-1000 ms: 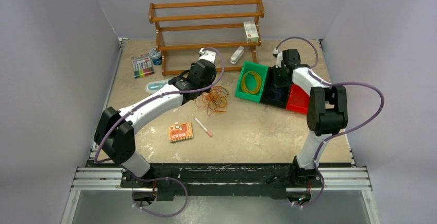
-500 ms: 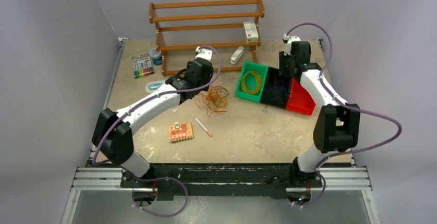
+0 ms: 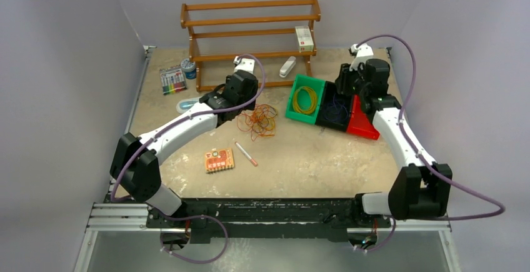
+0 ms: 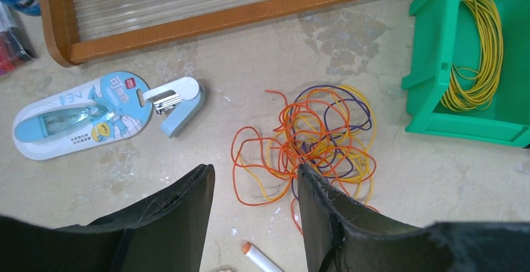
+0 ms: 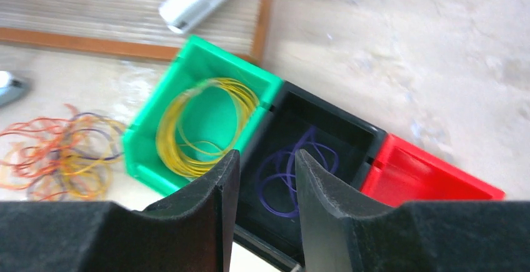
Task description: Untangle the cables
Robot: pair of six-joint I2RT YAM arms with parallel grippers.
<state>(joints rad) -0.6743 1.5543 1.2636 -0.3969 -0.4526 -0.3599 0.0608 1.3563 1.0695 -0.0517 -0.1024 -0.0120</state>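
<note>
Open loops [image 4: 235,161] lie spread at the tangle's edge. The orange-red cable [image 4: 285,104] will come up when I lift it, while most of the tangle stays down.
The cables [image 3: 260,120] lie as a loose tangle of orange-red, yellow and dark blue strands on the table; they also show in the left wrist view [image 4: 312,144]. My left gripper [image 4: 255,172] is open just above the tangle's near left edge, holding nothing. A yellow coil [image 3: 305,100] lies in the green bin [image 3: 296,112]. Dark blue loops [image 5: 294,171] lie in the black bin [image 5: 350,136]. My right gripper [image 5: 265,159] is open and empty above the black bin. The red bin [image 3: 361,124] beside it holds no cable.
A wooden rack [image 3: 250,34] stands at the back with a small box [image 3: 304,37]. A blue correction-tape pack [image 4: 84,119] and stapler [image 4: 178,100] lie left of the tangle. A marker [image 3: 245,152], an orange card [image 3: 219,159] and a pen set [image 3: 172,79] are on the table.
My right arm has swung out to the right and its gripper has risen back from the black bin, leaving the dark blue loops in it. My left gripper shifted slightly back.
</note>
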